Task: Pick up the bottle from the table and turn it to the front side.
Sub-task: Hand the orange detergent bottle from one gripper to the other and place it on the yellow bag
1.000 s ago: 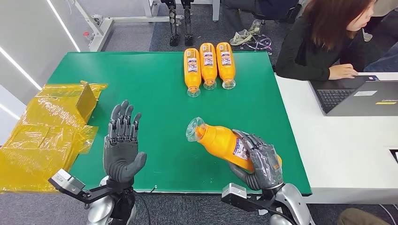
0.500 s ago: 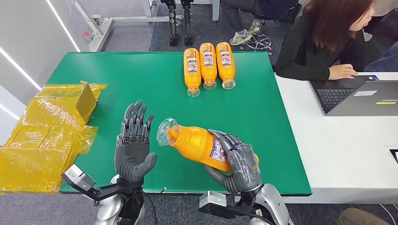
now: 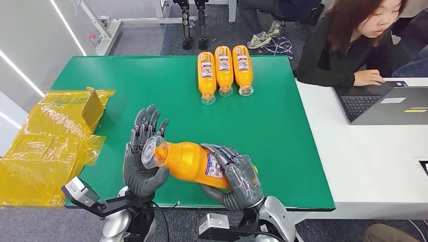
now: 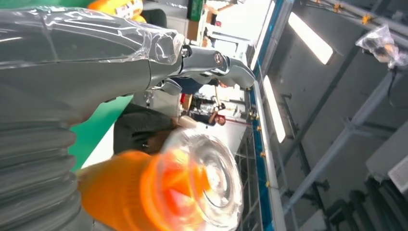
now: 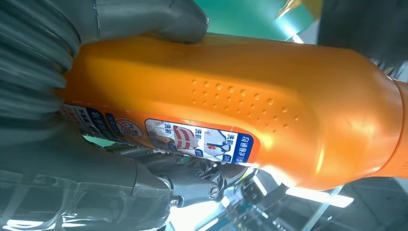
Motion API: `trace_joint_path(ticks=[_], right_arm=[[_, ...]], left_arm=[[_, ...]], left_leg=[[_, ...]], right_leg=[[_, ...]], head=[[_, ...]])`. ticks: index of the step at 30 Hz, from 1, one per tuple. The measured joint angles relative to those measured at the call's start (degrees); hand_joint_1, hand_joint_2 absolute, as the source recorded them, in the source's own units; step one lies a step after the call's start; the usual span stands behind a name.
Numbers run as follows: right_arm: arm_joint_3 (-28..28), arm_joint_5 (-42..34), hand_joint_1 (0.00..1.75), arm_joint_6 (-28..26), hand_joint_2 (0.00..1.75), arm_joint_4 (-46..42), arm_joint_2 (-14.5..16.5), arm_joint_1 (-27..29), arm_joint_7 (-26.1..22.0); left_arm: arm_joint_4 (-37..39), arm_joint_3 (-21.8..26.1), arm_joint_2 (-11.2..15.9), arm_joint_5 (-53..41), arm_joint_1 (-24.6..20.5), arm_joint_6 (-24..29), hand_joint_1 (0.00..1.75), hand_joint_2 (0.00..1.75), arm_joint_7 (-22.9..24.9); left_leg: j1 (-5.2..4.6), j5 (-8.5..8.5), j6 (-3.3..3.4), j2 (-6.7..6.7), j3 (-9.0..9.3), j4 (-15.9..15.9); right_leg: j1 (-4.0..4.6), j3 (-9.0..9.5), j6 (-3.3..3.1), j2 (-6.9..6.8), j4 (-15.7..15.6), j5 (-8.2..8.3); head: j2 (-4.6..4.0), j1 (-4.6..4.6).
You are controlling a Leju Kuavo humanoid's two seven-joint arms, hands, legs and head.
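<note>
The orange bottle (image 3: 189, 161) shows just a small blue label (image 3: 214, 167), so I expect to see a bigger front label on its hidden side when I turn it.
An orange bottle (image 3: 189, 161) with a clear cap (image 3: 151, 151) lies sideways in the air over the front edge of the green table (image 3: 151, 85). My right hand (image 3: 237, 179) grips its lower body, fingers wrapped over the blue label (image 5: 192, 139). My left hand (image 3: 139, 169) stands upright, fingers spread, palm facing the cap. The cap (image 4: 207, 187) sits right at that palm; whether they touch is unclear. The right wrist view shows the bottle (image 5: 250, 91) with the right hand's thumb (image 5: 144, 19) pressed on its side.
Three more orange bottles (image 3: 223, 70) lie side by side at the table's far edge. Crumpled yellow plastic bags (image 3: 50, 141) cover the left side. A person (image 3: 348, 45) sits at the white table (image 3: 373, 166) on the right with a laptop (image 3: 388, 103).
My right hand has carried the bottle leftward and nearer the front edge, bringing the cap up to the left palm. The left hand shifted slightly right and stays spread.
</note>
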Motion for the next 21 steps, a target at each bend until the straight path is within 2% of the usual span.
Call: trace_joint_path(ticks=[8,21], right_arm=[[3.2,-2.3,1.75,0.1,1.75,2.9,1.9,-0.1,0.3],[3.7,-1.4,1.75,0.1,1.75,3.3,4.1,-0.1,0.7]], left_arm=[[-1.1,-0.8,0.4,0.3,-0.4,0.3,0.0,1.75,0.7],[-1.2,-1.9,0.6,0.6,-1.2,0.4,0.0,1.75,0.7]], left_leg=[[0.0,0.0,0.0,0.01,0.0,0.0],[0.0,0.0,0.0,0.01,0.01,0.0]], right_leg=[[0.0,0.0,0.0,0.01,0.0,0.0],[0.0,-0.01,0.0,0.01,0.0,0.0]], head=[[0.01,-0.01],[0.01,0.0]])
